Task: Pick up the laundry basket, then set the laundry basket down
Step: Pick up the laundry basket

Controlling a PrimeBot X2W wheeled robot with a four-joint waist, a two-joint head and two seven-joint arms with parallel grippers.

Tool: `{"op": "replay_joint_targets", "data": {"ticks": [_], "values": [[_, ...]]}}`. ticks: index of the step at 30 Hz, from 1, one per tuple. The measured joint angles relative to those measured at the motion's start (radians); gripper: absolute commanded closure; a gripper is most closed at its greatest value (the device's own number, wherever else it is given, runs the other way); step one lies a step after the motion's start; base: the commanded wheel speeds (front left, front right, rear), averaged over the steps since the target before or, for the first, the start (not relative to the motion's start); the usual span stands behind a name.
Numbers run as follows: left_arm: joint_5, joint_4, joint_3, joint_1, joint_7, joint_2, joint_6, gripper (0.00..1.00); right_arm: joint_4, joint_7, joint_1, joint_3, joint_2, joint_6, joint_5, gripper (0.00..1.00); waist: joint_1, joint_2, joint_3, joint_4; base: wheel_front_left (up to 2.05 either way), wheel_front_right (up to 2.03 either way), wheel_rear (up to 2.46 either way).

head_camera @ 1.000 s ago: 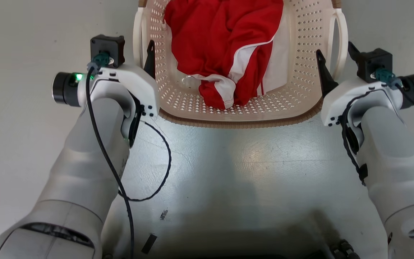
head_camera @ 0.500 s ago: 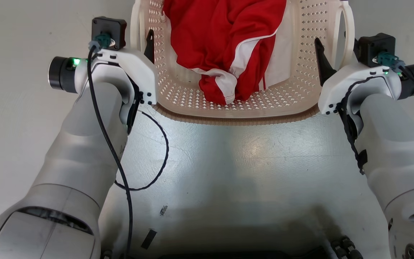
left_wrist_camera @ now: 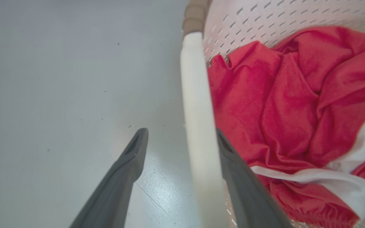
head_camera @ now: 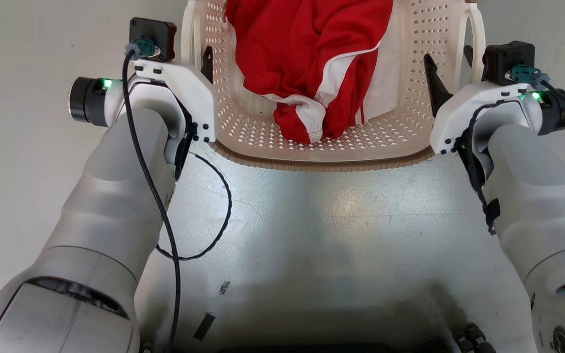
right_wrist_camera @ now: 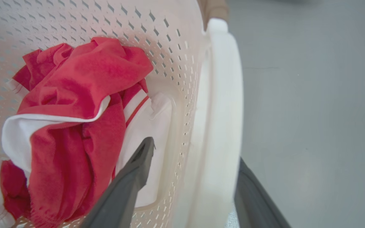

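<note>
My gripper will lift, and the white handle (right_wrist_camera: 222, 114) will keep its angle and bring the laundry basket along, because the handle runs straight into the laundry basket's brown rim (right_wrist_camera: 214, 10).
The laundry basket (head_camera: 321, 164), cream and perforated with a brown rim, stands on the grey floor at the top centre of the head view. Red and white clothes (head_camera: 312, 63) lie in it. My left gripper (head_camera: 195, 54) is open and straddles the basket's left white handle (left_wrist_camera: 195, 110), one finger (left_wrist_camera: 233, 164) inside the basket and the other finger (left_wrist_camera: 131, 155) outside over the floor. My right gripper (head_camera: 449, 59) is open too, astride the right handle (right_wrist_camera: 223, 95), with its inner finger (right_wrist_camera: 135, 171) beside the clothes (right_wrist_camera: 74, 126).
Smooth grey floor (head_camera: 312, 235) lies all around the basket. A loose black cable (head_camera: 214, 230) hangs from my left wrist. My base's dark front edge (head_camera: 341, 345) is at the bottom of the head view.
Both grippers have slid forward along the basket's sides, further over the handles. Their jaws stayed open. The basket sits slightly higher in the view, which has shifted a little.
</note>
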Motion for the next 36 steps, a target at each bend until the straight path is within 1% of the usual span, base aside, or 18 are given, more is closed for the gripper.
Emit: {"op": "replay_joint_targets", "data": {"ticks": [21,36], "values": [[-0.066,0.01,-0.089,-0.013,0.026,0.0,0.01,0.0,0.013,0.034,-0.02,-0.001,0.0,0.0,0.003,0.0,0.0,0.0,-0.016,-0.004,0.0,0.0,0.0],[-0.109,0.024,-0.135,-0.013,0.035,0.0,0.011,0.0,0.022,0.042,-0.02,0.029,0.0,0.0,0.03,0.0,-0.0001,0.0,-0.023,-0.016,0.0,0.0,0.0]]}}
